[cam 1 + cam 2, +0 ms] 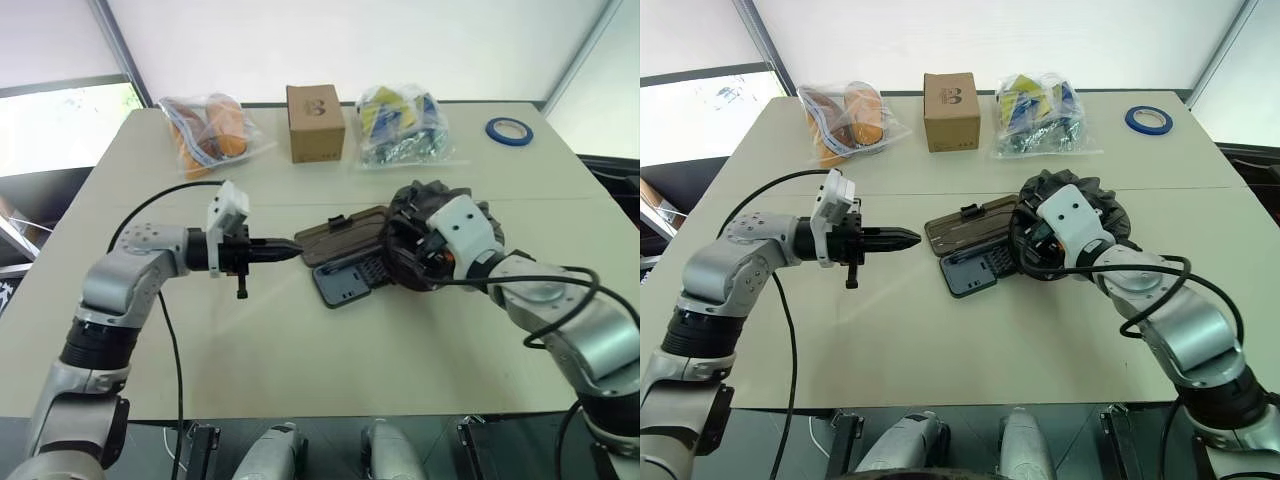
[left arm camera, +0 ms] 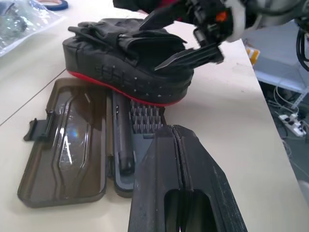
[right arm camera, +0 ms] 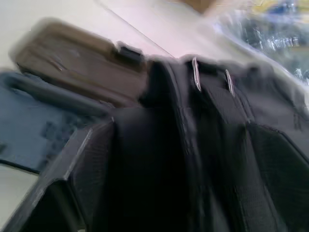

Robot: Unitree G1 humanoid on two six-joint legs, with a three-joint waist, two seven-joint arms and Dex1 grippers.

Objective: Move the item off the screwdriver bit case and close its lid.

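Note:
I should keep moving my right gripper toward the glove, as its spread fingers have the black glove's near edge [image 3: 179,92] between them, and close it on that edge [image 3: 187,130].
The item, a black leather glove [image 1: 432,205] with a red underside, lies on the right part of the open screwdriver bit case [image 1: 342,280] at mid-table. The smoky-brown lid [image 1: 340,237] lies flat on the table, folded back on the far side of the case. My right gripper [image 2: 150,46] is open, its two fingers spread over the glove's near edge, with glove leather between them. My left gripper [image 1: 288,250] is shut and holds nothing. It points rightwards at the lid and case from a short way to their left. The glove hides the right end of the case.
Along the far edge stand a clear bag of orange goods [image 1: 208,130], a brown cardboard box [image 1: 315,122], another clear bag of goods [image 1: 400,125] and a roll of blue tape [image 1: 509,131]. Bare table [image 1: 300,350] lies in front of the case.

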